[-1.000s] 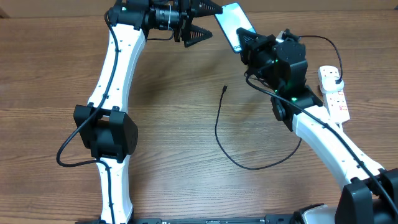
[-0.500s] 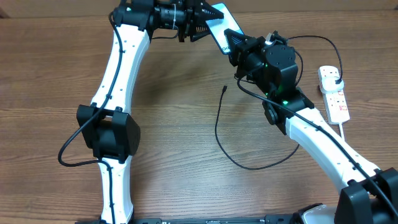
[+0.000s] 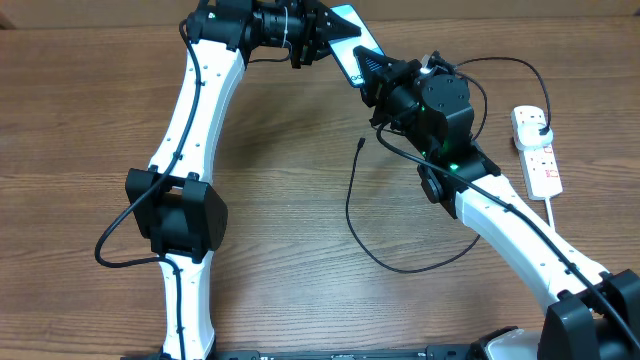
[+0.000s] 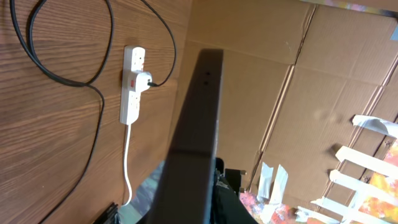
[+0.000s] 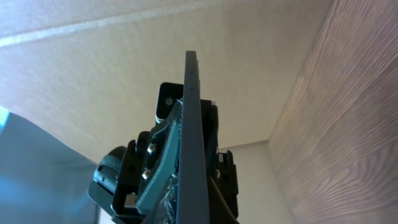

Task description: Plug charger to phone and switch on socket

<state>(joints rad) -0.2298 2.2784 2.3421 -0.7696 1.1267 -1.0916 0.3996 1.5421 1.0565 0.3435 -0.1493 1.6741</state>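
The phone's near end [image 3: 356, 74] is in my right gripper, so this gripper should open, leave the phone to my left gripper and grab the charger [image 3: 358, 150] behind its tip.
The phone [image 3: 354, 66] hangs above the far middle of the table, held at both ends. My left gripper [image 3: 334, 30] is shut on its far end. My right gripper [image 3: 373, 73] is shut on its near end. In the left wrist view the phone [image 4: 196, 118] shows as a dark edge running up from the jaws. In the right wrist view the phone [image 5: 195, 137] stands edge-on between the fingers [image 5: 160, 163]. The charger [image 3: 352, 215] lies loose on the table, its tip [image 3: 361, 142] free below the phone. Its plug [image 4: 143, 80] sits in the socket [image 3: 536, 152].
The socket's white cord [image 4: 127, 155] runs off toward the table edge. Cardboard walls [image 4: 273, 81] stand behind the far edge of the table. The black cable [image 4: 68, 78] loops over the wood between the arms.
My right gripper has carried the phone left toward the left gripper. The left jaws were wide open and have closed on the phone's far end.
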